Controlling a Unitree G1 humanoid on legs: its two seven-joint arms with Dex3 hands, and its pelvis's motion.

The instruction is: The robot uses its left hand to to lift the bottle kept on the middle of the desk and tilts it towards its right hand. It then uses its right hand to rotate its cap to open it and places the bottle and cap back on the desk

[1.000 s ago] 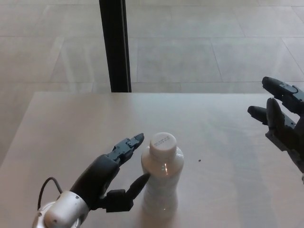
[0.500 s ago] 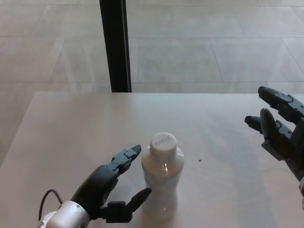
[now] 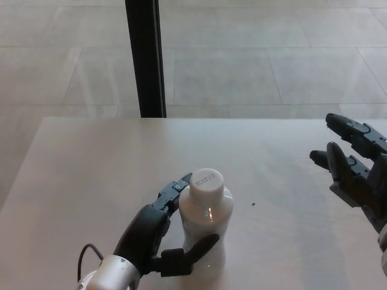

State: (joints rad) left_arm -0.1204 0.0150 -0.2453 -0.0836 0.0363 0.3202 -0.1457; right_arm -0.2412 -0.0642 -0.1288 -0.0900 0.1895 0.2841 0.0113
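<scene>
The bottle's lower body (image 3: 210,260) shows the pale colour of the desk. I should expect an empty bottle (image 3: 206,211) when I twist the cap off.
A white plastic bottle (image 3: 206,226) with a white cap (image 3: 206,180) stands upright on the pale desk (image 3: 91,169), near its front middle. My left hand (image 3: 158,232) is against the bottle's left side. Its fingers (image 3: 174,192) reach behind the bottle's shoulder and its thumb (image 3: 199,249) lies across the lower front. The fingers are still spread wide, so the hand is open around the bottle, which rests on the desk. My right hand (image 3: 352,166) hovers open at the right edge, well apart from the bottle.
A black vertical post (image 3: 145,57) stands beyond the desk's far edge, with tiled floor (image 3: 272,54) behind it. A thin black cable (image 3: 91,257) loops by my left wrist. A tiny dark speck (image 3: 253,203) lies right of the bottle.
My left hand has moved right, from beside the bottle to around it, thumb now across its front. My right hand has drifted slightly left and down. The bottle has not moved.
</scene>
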